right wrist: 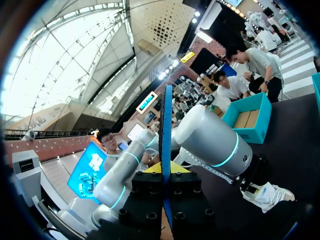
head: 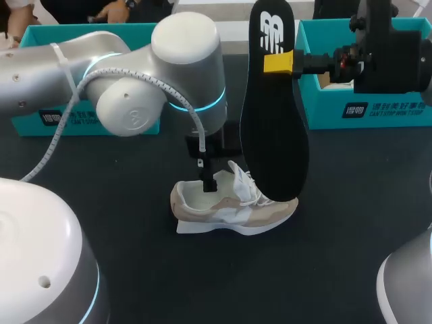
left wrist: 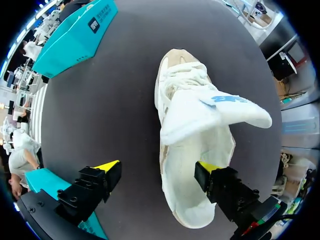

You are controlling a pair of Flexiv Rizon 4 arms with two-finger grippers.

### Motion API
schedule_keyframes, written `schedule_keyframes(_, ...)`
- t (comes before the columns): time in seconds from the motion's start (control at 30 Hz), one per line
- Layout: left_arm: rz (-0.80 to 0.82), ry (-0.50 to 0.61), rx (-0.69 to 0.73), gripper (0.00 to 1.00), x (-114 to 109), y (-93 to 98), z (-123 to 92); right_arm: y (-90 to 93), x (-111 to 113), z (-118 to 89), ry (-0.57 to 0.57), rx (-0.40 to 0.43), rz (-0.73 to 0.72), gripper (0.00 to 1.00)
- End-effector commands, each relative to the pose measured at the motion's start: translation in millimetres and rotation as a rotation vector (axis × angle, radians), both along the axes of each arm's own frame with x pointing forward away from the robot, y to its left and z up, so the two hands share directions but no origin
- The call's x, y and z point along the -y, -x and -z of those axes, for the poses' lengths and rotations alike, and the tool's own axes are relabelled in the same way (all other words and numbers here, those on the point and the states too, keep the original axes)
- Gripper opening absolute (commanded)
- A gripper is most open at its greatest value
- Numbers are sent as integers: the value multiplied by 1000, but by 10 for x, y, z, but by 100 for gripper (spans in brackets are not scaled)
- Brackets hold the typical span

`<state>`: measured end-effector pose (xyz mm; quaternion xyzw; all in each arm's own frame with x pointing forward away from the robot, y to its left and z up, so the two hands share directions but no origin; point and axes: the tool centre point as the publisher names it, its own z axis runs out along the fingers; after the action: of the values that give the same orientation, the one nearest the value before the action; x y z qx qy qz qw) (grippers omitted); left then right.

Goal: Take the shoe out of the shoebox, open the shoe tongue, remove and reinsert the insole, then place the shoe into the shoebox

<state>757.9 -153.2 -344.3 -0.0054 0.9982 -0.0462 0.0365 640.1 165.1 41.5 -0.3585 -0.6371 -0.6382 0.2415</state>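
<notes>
The whole sneaker (head: 233, 213) will swing around and stay upright when I turn its beige-edged side, because the sneaker rests free on its flat sole (head: 210, 227).
A beige and white sneaker (head: 233, 210) lies on its sole mid-table, its white tongue (left wrist: 220, 107) sticking up and its laces uncovered. My left gripper (head: 208, 181) hangs over the heel end and is open (left wrist: 159, 167). One fingertip (left wrist: 209, 169) sits over the shoe's bare inside, the other (left wrist: 107, 166) is outside above the table. My right gripper (head: 280, 62) is shut on the black insole (head: 273, 115), which hangs upright, its lower end just above the shoe's toe. In the right wrist view the insole (right wrist: 166, 145) shows edge-on between the shut fingers; the sneaker (right wrist: 265, 192) lies beyond.
A teal shoebox part (head: 88, 115) stands at the back left behind my left arm. A second teal box (head: 368, 108) stands at the back right under my right arm. The tabletop is dark cloth (head: 324, 256).
</notes>
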Motion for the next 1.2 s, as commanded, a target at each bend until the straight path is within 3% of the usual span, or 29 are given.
schedule_keyframes(0.03,17,7,-25,91,151,-73,180,-24,-39,-3,1,-2,-1,0)
schedule_keyframes(0.3,29,21,-60,88,308,-34,368,-24,-39,-3,1,-2,-1,0)
schedule_keyframes(0.47,29,28,-76,65,328,6,407,-24,-39,-3,1,-2,-1,0)
schedule_keyframes(0.5,30,31,-80,56,315,26,415,-24,-39,-3,1,-2,-1,0)
schedule_keyframes(0.53,30,31,-80,56,315,26,415,-24,-39,-3,1,-2,-1,0)
schedule_keyframes(0.57,33,36,-89,46,301,43,424,-24,-39,-3,1,-2,-1,0)
schedule_keyframes(0.67,34,32,-92,40,291,78,440,-24,-39,-3,1,-2,-1,0)
schedule_keyframes(0.87,30,30,-103,40,256,138,442,-24,-39,-3,1,-2,-1,0)
schedule_keyframes(0.93,28,34,-107,47,234,153,429,-24,-39,-3,1,-2,-1,0)
schedule_keyframes(0.97,28,35,-106,62,228,154,425,-24,-39,-3,1,-2,-1,0)
schedule_keyframes(1.03,27,35,-105,67,220,153,420,-24,-39,-3,1,-2,-1,0)
schedule_keyframes(1.07,27,34,-103,58,214,147,420,-24,-39,-3,1,-2,-1,0)
schedule_keyframes(1.1,27,34,-103,58,214,147,420,-24,-39,-3,1,-2,-1,0)
schedule_keyframes(1.13,25,28,-101,46,206,128,427,-24,-39,-3,1,-2,-1,0)
schedule_keyframes(1.2,24,23,-101,36,208,104,440,-24,-39,-3,1,-2,-1,0)
